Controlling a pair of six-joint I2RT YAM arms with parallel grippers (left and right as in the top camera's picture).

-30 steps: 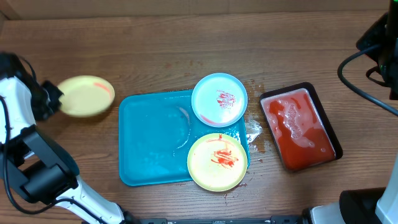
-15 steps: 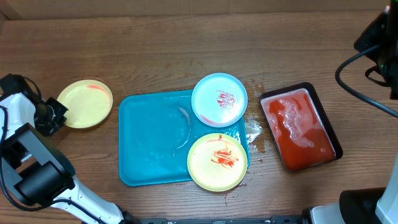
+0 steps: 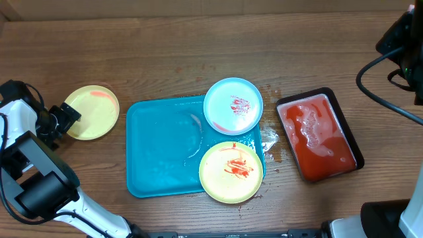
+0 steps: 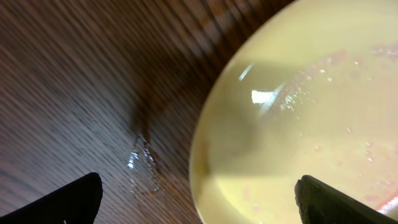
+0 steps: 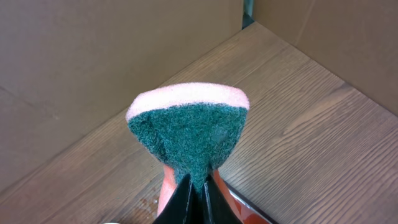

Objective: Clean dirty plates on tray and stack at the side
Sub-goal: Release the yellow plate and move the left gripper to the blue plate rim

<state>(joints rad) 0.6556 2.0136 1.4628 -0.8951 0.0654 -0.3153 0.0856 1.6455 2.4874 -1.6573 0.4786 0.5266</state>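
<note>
My left gripper keeps going to the light blue plate's rim [image 3: 207, 110] and closes there, because the yellow plate [image 3: 94, 112] is flat next to the turquoise tray and my fingers are open.
A pale yellow plate [image 3: 92, 111] with a faint red streak lies flat on the wood left of the turquoise tray [image 3: 162, 149]. My left gripper [image 3: 64, 120] stands open at its left rim. In the left wrist view the plate [image 4: 298, 124] fills the right side and its rim runs between my spread left gripper [image 4: 199, 202] fingers, untouched. A light blue plate [image 3: 232, 106] and a second yellow plate [image 3: 230, 170], both smeared red, sit on the tray's right side. My right gripper [image 5: 198, 193] is shut on a green and pink sponge [image 5: 189, 130], raised at the far right.
A black tray of red liquid [image 3: 318, 134] stands right of the turquoise tray, with wet splashes [image 3: 271, 142] between them. The right arm and its cable [image 3: 396, 46] hang over the far right corner. Cardboard walls [image 5: 93, 62] rise behind the table.
The yellow plate came down from a tilted hold to rest flat on the table. My left gripper then opened and let it go. The right arm has not moved.
</note>
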